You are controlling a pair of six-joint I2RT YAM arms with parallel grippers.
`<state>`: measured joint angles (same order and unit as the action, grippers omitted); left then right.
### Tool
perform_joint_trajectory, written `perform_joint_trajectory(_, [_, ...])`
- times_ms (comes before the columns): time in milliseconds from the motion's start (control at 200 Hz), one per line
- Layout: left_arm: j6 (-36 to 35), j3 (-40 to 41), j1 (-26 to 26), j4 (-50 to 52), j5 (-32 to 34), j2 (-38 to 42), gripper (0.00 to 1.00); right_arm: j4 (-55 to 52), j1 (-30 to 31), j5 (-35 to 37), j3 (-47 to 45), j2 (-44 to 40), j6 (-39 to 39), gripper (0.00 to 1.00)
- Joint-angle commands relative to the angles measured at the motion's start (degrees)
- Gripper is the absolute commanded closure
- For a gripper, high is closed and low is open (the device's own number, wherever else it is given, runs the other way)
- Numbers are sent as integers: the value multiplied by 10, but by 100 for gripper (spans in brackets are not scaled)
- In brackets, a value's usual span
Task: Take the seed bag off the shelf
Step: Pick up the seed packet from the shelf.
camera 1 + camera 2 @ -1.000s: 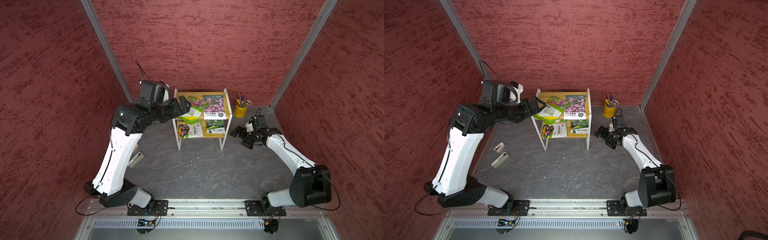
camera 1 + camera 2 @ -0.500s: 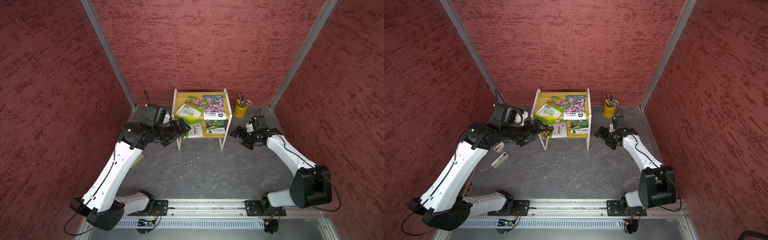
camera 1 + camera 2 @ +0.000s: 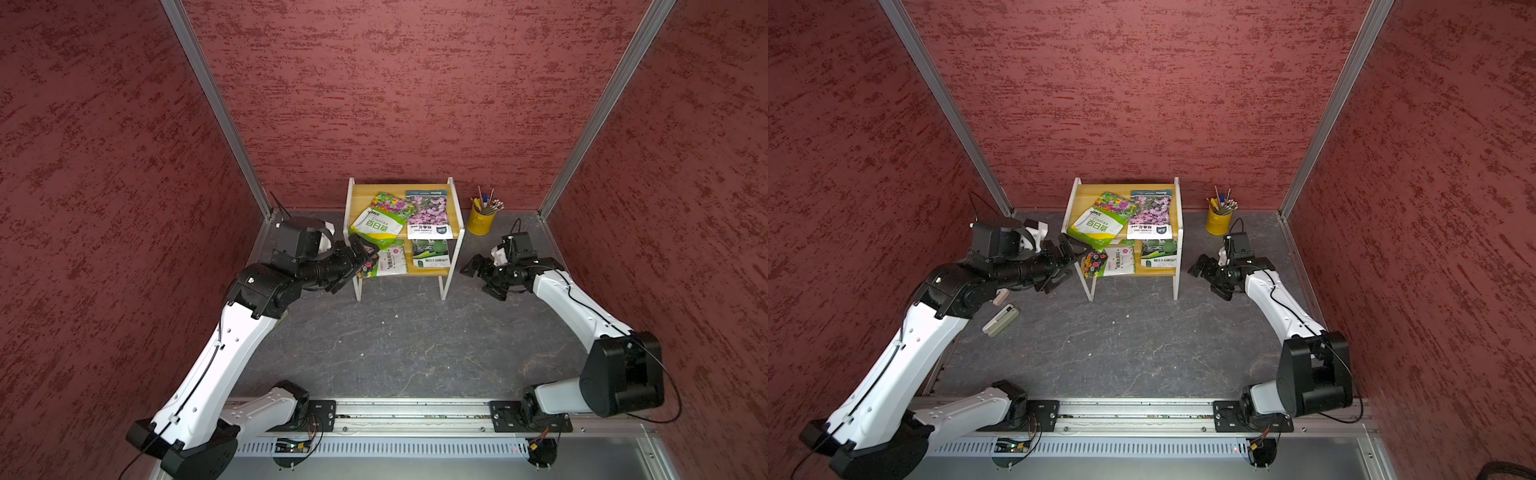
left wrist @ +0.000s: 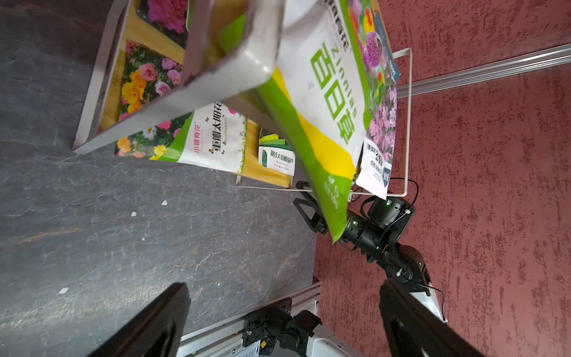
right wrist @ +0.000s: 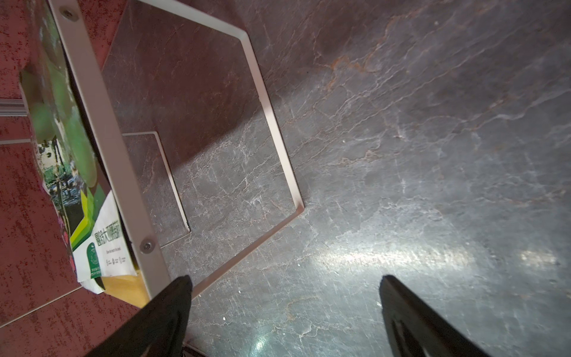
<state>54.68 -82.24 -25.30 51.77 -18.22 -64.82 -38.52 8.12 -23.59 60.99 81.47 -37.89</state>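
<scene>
I see the overhanging corner [image 3: 389, 244] sticking straight out past the shelf, so the Zinnias seed bag [image 3: 380, 226] will stay spread and bend gently when I lift it.
The shelf [image 3: 360, 195] [image 3: 1087, 192] stands at the back wall. A green-and-white Zinnias seed bag [image 3: 378, 222] [image 3: 1098, 222] [image 4: 327, 102] lies tilted on its top board, with one corner hanging past the front left edge. A pink-flower bag [image 3: 427, 214] lies beside it. At least three more bags [image 3: 388, 259] [image 3: 432, 253] are on the lower board. My left gripper [image 3: 356, 266] [image 3: 1068, 266] [image 4: 284, 287] is open and empty at the shelf's front left leg, just below the overhanging bag. My right gripper [image 3: 481, 281] [image 3: 1208, 281] [image 5: 285, 279] hangs open and empty, low beside the shelf's right side.
A yellow pencil cup [image 3: 481, 222] [image 3: 1219, 222] stands right of the shelf at the back. Two small pale objects [image 3: 1000, 321] lie on the floor under my left arm. Red walls close in three sides. The dark stone floor [image 3: 395, 345] stretches in front of the shelf.
My left arm has dropped from the top board's level to the shelf's front left leg, its gripper still open. The Zinnias bag has shifted slightly. The right arm has not moved.
</scene>
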Motion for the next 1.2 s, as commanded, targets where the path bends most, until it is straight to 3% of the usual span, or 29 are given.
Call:
perform_joint_trajectory(0, [6, -18, -3, -62, -13, -33, 0, -9, -3, -1, 4, -16, 8, 2])
perform_joint_trajectory(261, [10, -32, 4, -95, -5, -65, 0, -19, -4, 4, 13, -25, 5, 2])
perform_joint_trajectory(541, [50, -29, -6, -182, -31, -89, 13, -18, -3, 7, 5, -32, -2, 2])
perform_joint_trajectory(927, [73, -22, -17, -171, -41, -70, 15, -1, -3, 9, -12, -41, -22, 1])
perform_joint_trajectory(1017, [76, -21, -9, -175, -47, -64, 20, 0, -4, 10, -13, -42, -23, 2])
perform_joint_trajectory(1087, [82, -23, -4, -182, -55, -64, 33, 1, -3, 9, -14, -41, -23, 1])
perform_joint_trajectory(1192, [82, -27, 0, -183, -64, -70, 42, 6, -4, 8, -18, -40, -26, 2])
